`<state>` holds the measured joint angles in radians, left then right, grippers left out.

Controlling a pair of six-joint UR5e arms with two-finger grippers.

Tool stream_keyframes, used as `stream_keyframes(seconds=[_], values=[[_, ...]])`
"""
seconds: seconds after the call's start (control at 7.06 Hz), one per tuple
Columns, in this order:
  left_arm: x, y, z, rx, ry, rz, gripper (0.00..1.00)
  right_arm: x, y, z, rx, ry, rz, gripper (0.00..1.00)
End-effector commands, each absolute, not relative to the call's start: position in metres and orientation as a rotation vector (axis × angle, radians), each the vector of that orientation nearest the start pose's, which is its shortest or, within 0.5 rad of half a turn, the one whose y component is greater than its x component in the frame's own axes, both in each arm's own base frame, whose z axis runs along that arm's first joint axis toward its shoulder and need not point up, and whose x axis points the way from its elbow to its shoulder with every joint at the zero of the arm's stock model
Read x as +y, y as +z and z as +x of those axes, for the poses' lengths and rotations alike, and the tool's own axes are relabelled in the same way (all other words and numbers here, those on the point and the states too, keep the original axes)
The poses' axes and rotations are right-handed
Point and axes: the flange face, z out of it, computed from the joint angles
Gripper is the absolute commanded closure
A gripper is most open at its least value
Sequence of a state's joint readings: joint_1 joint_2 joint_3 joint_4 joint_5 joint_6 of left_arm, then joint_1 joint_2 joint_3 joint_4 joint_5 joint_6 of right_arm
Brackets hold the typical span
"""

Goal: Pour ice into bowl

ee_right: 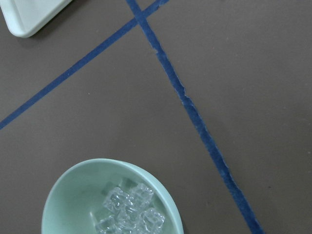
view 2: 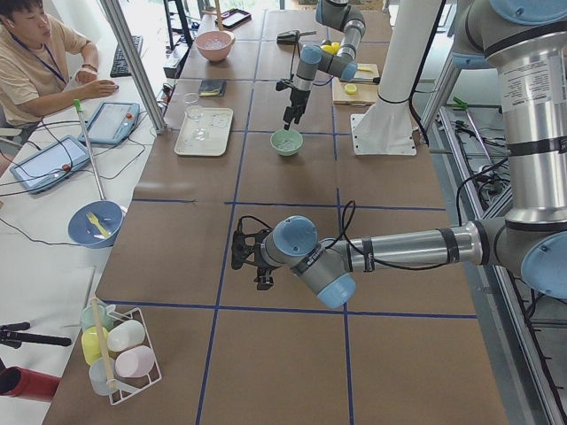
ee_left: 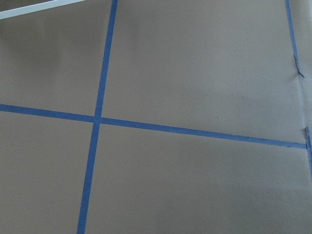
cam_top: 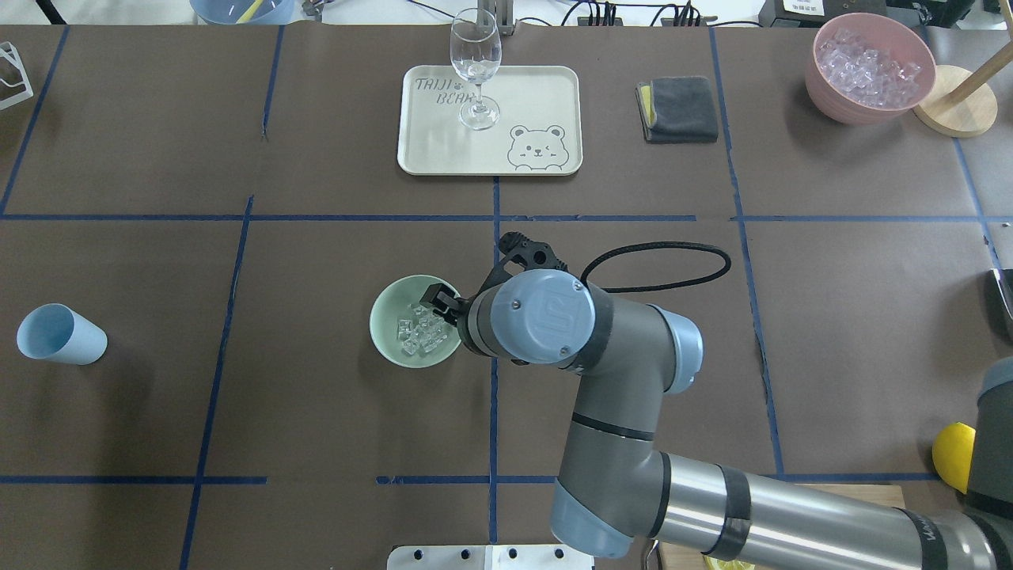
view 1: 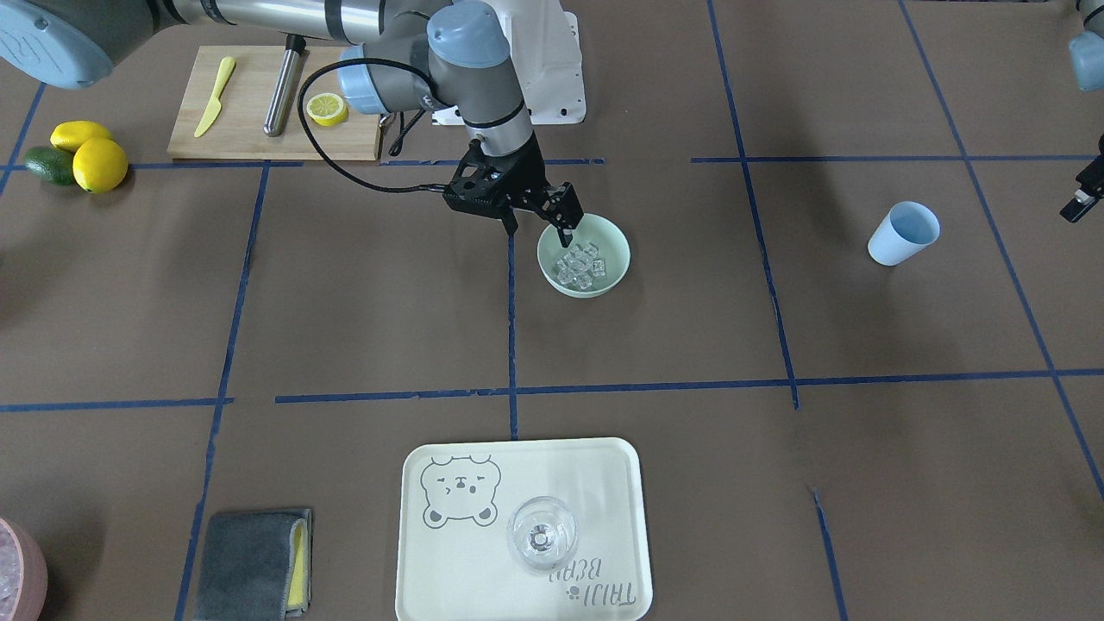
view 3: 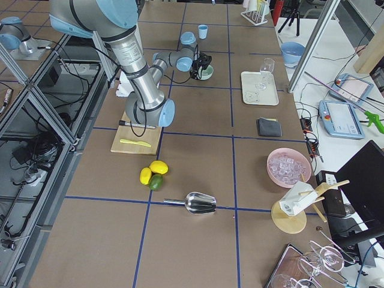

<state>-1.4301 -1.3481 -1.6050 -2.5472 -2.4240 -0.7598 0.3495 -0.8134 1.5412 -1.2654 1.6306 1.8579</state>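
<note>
The clear ice cubes [view 1: 580, 267] are lying well below the bowl's rim [view 1: 584, 255], so they will stay inside the bowl and move along with it when I carry the bowl by its rim.
The pale mint-green bowl [view 1: 614, 240] stands near the table's middle with several clear ice cubes [view 1: 580, 266] in it. It also shows in the overhead view [cam_top: 386, 317] and in the right wrist view [ee_right: 68, 195], with the ice [ee_right: 129, 210] inside. My right gripper [view 1: 539, 229] is open and points down at the bowl's rim. One finger [view 1: 567, 226] hangs inside the bowl above the ice and the other is outside the rim. A blue cup [view 1: 901, 233] stands upright, empty. My left gripper [view 1: 1082, 200] is at the view's edge; it is open.
A cream tray [view 1: 448, 561] holds a clear glass [view 1: 542, 535] at the operators' side. A grey cloth [view 1: 254, 561] lies beside it. A pink bowl of ice [cam_top: 870, 67], a cutting board [view 1: 250, 129], lemons [view 1: 99, 164] and a metal scoop [view 3: 201, 204] lie on my right.
</note>
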Motion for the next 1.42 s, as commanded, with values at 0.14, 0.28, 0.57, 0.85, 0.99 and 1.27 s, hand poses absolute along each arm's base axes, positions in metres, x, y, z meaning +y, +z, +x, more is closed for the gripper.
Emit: stream_keyframes(seconds=[0.14, 0.28, 0.57, 0.85, 0.99, 1.27], values=[[-0.405, 0.630, -0.001, 1.044, -0.222, 0.309, 0.00, -0.362, 0.193, -0.661, -0.970, 0.426, -0.017, 1.00], [-0.405, 0.630, -0.001, 1.043, -0.223, 0.310, 0.00, -0.363, 0.194, -0.660, -0.962, 0.353, -0.006, 1.00], [-0.405, 0.631, -0.001, 1.043, -0.223, 0.308, 0.00, -0.391, 0.190, -0.627, -0.962, 0.264, -0.057, 1.00], [-0.405, 0.632, -0.001, 1.043, -0.222, 0.306, 0.00, -0.413, 0.213, -0.534, -1.018, 0.265, -0.068, 1.00], [-0.405, 0.632, -0.001, 1.043, -0.222, 0.306, 0.00, -0.415, 0.248, -0.469, -1.031, 0.197, -0.050, 1.00], [-0.406, 0.632, 0.000, 1.043, -0.218, 0.306, 0.00, -0.402, 0.352, -0.382, -0.915, 0.049, 0.037, 1.00]])
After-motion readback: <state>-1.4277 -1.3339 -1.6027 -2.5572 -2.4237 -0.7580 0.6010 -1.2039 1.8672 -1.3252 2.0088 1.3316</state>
